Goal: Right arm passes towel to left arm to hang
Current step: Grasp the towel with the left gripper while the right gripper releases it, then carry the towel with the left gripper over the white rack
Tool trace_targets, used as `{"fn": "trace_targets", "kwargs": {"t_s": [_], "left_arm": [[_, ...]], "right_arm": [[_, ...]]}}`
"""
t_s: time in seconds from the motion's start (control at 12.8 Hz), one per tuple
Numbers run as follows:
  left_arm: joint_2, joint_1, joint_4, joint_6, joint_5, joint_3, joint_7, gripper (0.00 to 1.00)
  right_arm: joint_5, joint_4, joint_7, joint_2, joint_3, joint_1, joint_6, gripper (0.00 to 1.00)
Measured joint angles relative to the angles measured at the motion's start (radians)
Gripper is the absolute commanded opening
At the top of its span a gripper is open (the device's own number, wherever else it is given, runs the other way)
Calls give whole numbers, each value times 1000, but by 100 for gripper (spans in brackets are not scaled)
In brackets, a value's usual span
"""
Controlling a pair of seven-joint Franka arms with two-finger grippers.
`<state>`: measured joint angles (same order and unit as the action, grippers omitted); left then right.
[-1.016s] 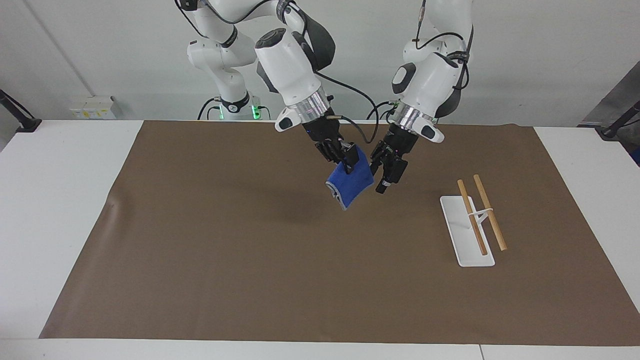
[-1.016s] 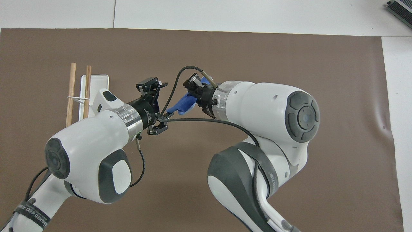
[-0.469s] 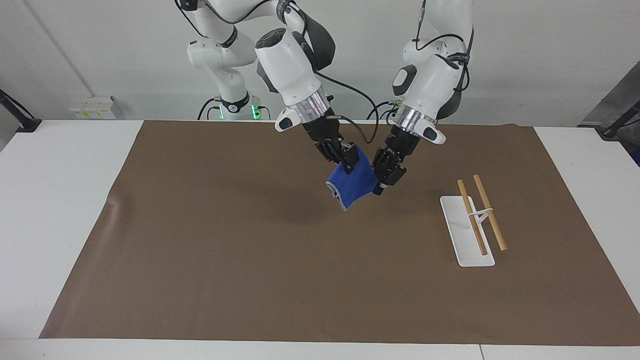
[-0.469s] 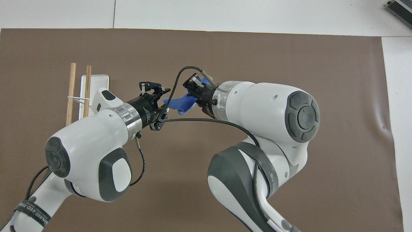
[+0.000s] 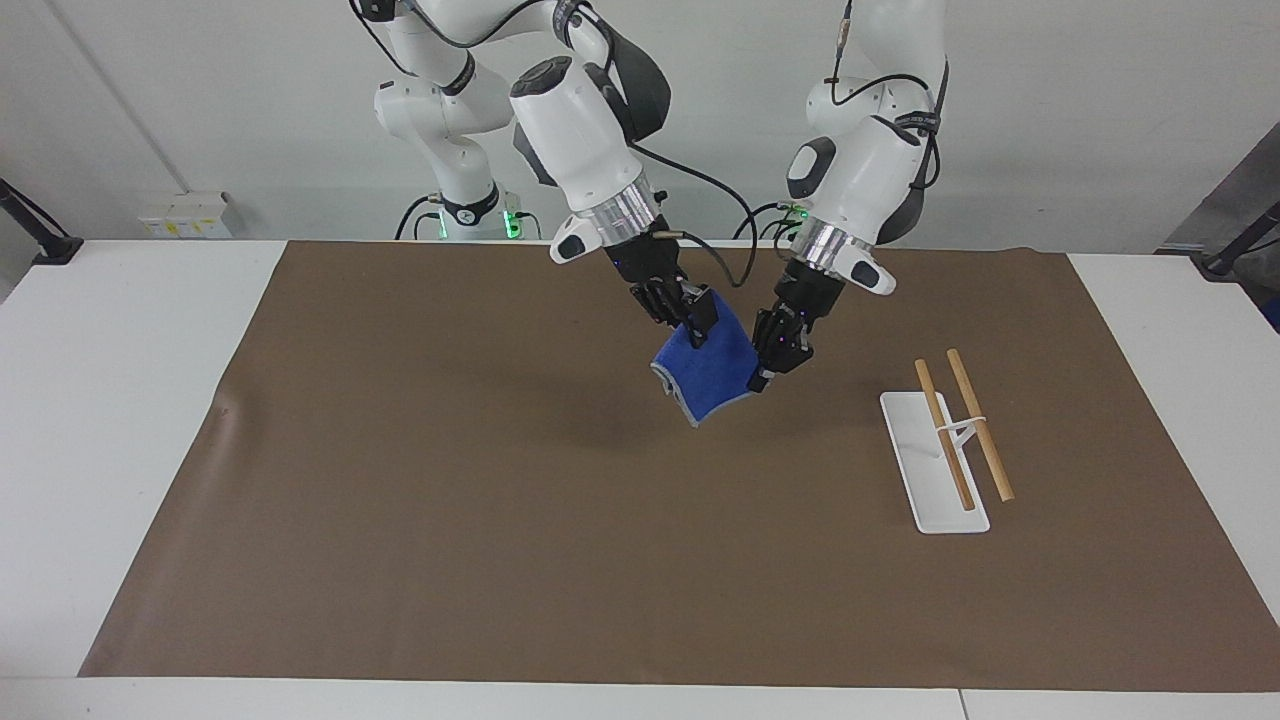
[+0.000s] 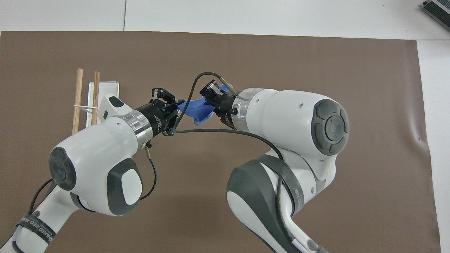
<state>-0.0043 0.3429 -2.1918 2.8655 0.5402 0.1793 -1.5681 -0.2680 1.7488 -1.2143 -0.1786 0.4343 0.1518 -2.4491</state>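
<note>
The blue towel's upper corner (image 5: pixel 722 308) is held in my right gripper, so that gripper should open and move back with its black cable before my left gripper gets close to the rack (image 5: pixel 963 438).
The blue towel (image 5: pixel 706 372) (image 6: pixel 195 109) hangs in the air over the brown mat, stretched between both grippers. My right gripper (image 5: pixel 697 322) (image 6: pixel 211 102) is shut on its upper corner. My left gripper (image 5: pixel 762 377) (image 6: pixel 178 107) is shut on the towel's edge toward the left arm's end of the table. The rack (image 5: pixel 948 430) (image 6: pixel 86 100), two wooden rods over a white base, stands on the mat at the left arm's end, apart from both grippers.
A brown mat (image 5: pixel 500 520) (image 6: pixel 316 59) covers most of the white table (image 5: pixel 120 400). A black cable (image 6: pixel 197 130) from the right wrist loops over the towel near the left gripper.
My left gripper has moved in to the towel's edge and closed on it from wide open. The right gripper has kept its hold and its place.
</note>
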Motion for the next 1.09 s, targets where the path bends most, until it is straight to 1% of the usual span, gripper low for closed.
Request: {"fn": "trace_targets", "kwargs": {"t_s": [0.08,0.16,0.23,0.31,0.39,0.78,0.94,1.09], "left_arm": [[1,-3,1,1,0,-1,54,0],[2,-5,4,1,0,-1,96,0],[3,-7,9,1,0,-1,128,0],[5,-8,17,1,0,-1,151,0],[8,-8,25,1,0,-1,173,0],[34,-9,82,1,0,-2,351,0],[40,-32,90,1,0,-5,460,0],[44,-84,90,-2,0,-8,522,0]], "right_arm": [[0,0,0,0,0,0,2,26],[0,0,0,0,0,0,4,55],[0,0,0,0,0,0,5,88],[0,0,0,0,0,0,5,97],[0,0,0,0,0,0,5,100],[0,-2,11,3,-8,-7,34,100],[1,-6,81,24,-12,-43,106,100],[28,-11,164,61,-13,-103,219,100]]}}
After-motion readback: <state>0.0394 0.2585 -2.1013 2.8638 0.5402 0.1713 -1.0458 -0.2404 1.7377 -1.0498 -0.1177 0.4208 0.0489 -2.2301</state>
